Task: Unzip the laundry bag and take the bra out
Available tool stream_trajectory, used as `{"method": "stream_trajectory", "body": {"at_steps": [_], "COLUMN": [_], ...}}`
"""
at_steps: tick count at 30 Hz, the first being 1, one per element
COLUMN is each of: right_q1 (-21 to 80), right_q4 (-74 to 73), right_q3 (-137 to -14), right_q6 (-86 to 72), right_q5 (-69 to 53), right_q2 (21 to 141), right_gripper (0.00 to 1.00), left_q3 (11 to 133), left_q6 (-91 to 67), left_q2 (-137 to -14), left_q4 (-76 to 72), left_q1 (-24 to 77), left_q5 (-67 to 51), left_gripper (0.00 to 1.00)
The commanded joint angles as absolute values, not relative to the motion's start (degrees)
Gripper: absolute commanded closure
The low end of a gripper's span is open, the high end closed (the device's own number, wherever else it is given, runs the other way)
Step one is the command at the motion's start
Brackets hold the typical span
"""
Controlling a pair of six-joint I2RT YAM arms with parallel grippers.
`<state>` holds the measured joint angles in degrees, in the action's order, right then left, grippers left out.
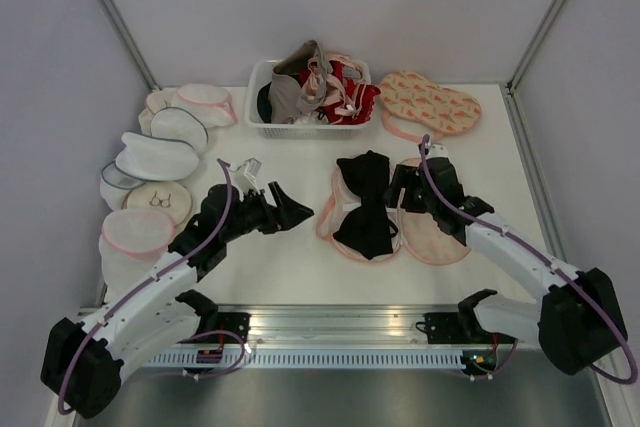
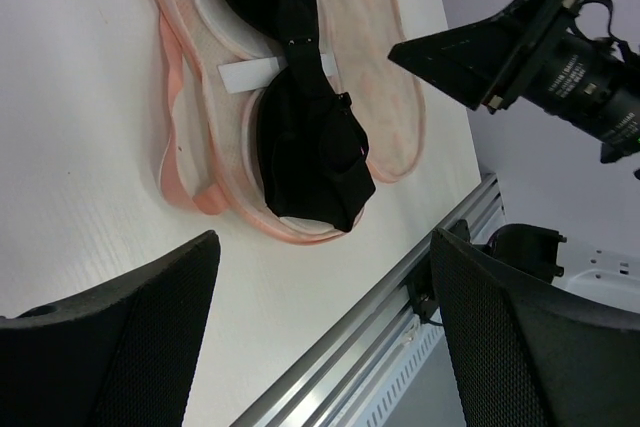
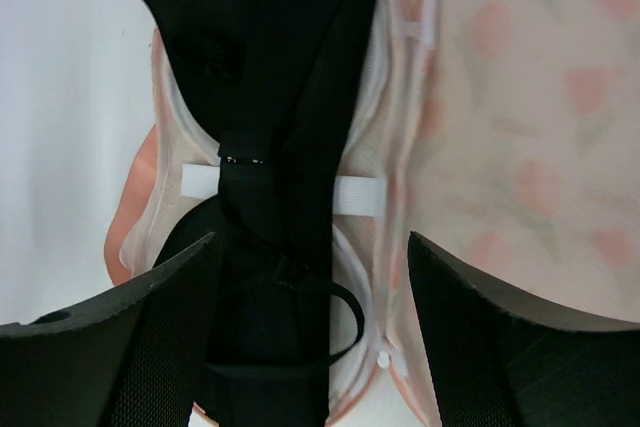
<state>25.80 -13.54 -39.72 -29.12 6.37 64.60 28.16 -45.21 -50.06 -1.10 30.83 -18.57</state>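
Observation:
My right gripper keeps going down until it closes on the black bra's narrow middle [image 1: 374, 204], since it lies over the white elastic band [image 3: 357, 195] between my open fingers.
The peach laundry bag [image 1: 435, 237] lies unzipped and spread open mid-table, its lid folded to the right. The black bra [image 1: 365, 209] lies in the open left half, over a white elastic band [image 3: 200, 182]. My right gripper [image 1: 402, 192] is open just over the bag's middle; in its wrist view [image 3: 310, 337] the fingers straddle the bra [image 3: 280, 77] and the zip edge of the lid [image 3: 520, 117]. My left gripper [image 1: 295, 210] is open and empty, left of the bag, above the table. Its wrist view [image 2: 320, 347] shows the bra [image 2: 310, 137] and bag [image 2: 195, 137] ahead.
A second, closed watermelon-print pouch [image 1: 430, 102] lies at the back right. A white basket [image 1: 262, 117] of red, pink and grey garments stands at the back. Several white mesh pouches [image 1: 155, 159] lie along the left. An aluminium rail [image 1: 330, 322] runs along the near edge.

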Motion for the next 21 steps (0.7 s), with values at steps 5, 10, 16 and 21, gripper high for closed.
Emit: {"method": "stream_trajectory", "body": {"at_steps": [5, 10, 16, 21], "right_q1": [22.68, 22.5, 22.41, 22.41], "right_q4": [8.26, 10.37, 12.03, 18.88], "right_q3": [-37.88, -39.9, -40.78, -40.34], "right_q6": [-29.53, -28.74, -27.77, -29.97], "right_q5": [-14.75, -15.56, -13.53, -20.99], "right_q2": [77.32, 84.1, 89.38, 94.04], "right_gripper": [0.22, 0.25, 0.26, 0.45], "left_q3": [26.11, 25.49, 24.87, 24.44], "left_q6": [-42.71, -42.72, -42.8, -42.89], "left_q2": [-44.48, -43.59, -42.01, -42.19], "left_q4": [2.55, 3.77, 4.66, 4.83], "left_q1": [30.59, 30.59, 30.5, 30.5], "left_q5": [-15.38, -15.12, -14.33, -14.33], "left_gripper": [0.11, 0.11, 0.11, 0.11]}}
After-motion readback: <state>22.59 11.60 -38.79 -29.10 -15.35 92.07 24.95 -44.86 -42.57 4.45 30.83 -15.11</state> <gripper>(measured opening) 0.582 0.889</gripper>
